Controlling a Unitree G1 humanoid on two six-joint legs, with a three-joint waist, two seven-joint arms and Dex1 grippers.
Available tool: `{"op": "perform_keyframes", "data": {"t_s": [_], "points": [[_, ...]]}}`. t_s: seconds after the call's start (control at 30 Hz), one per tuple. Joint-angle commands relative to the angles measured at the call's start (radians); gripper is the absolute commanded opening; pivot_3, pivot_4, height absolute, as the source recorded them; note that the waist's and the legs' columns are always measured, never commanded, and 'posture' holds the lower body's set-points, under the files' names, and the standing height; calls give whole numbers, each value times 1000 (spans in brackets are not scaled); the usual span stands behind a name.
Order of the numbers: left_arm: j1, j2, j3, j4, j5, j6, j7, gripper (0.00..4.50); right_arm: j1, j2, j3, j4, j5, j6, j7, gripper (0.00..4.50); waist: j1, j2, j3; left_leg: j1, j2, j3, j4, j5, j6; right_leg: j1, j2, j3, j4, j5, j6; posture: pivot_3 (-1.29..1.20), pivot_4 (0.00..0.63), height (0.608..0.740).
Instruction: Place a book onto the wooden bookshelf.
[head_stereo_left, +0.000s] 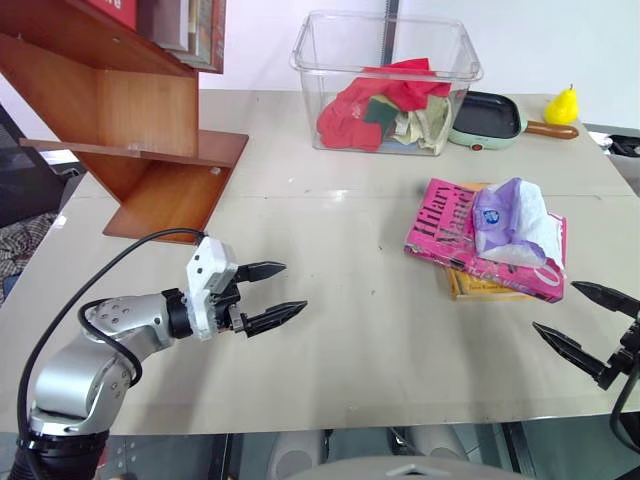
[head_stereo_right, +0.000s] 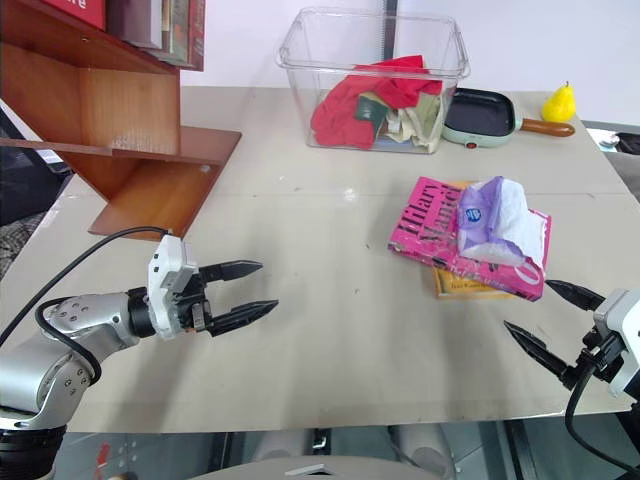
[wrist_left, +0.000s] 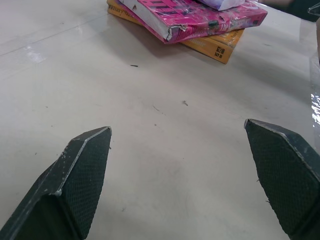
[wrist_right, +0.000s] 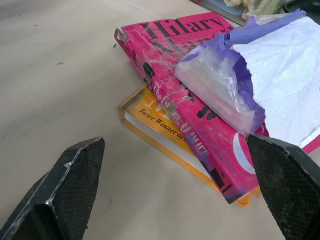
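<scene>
I expect the pink book to come free and leave the other one behind when I lift it, because the pink book lies crooked across the yellow-orange book.
The pink book lies flat on the table at the right, on top of a yellow-orange book. A purple-and-white tissue pack rests on the pink cover. The wooden bookshelf stands at the far left. My left gripper hovers open over the table's left middle, pointing toward the books, nothing between its fingers. Near the front right edge my right gripper is open too, just short of the books' near corner.
A clear plastic bin with red and other cloths stands at the back. Beside it to the right are a small green pan and a yellow pear. Several books stand on the shelf's upper board.
</scene>
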Motion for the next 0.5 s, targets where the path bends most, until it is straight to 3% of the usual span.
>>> {"op": "perform_keyframes", "data": {"t_s": [0.03,0.13,0.3,0.5], "points": [[-55,0,-2,-9,-28,-21,-26,4403,-62,-8,-9,-74,11,63,-115,4500,0,0,0,0,0,0,0,0,0,0,0,0,0,0,0,0,150,740],[-158,-30,1,-31,-128,24,-20,4403,-197,-56,-2,-153,164,242,-273,4500,-2,0,1,0,0,0,1,0,0,-1,0,0,1,1,0,0,150,740],[-253,-28,-29,-63,-184,43,-53,4403,-420,-135,21,-106,270,449,-452,4500,-2,-1,-1,1,-1,1,1,0,0,1,1,1,1,1,-2,0,150,740],[-331,-32,-73,-80,-201,59,-59,4403,-698,-125,240,20,213,666,-675,4500,-2,-1,-1,-1,-2,1,0,0,0,0,2,1,0,3,-5,0,150,740]]}}
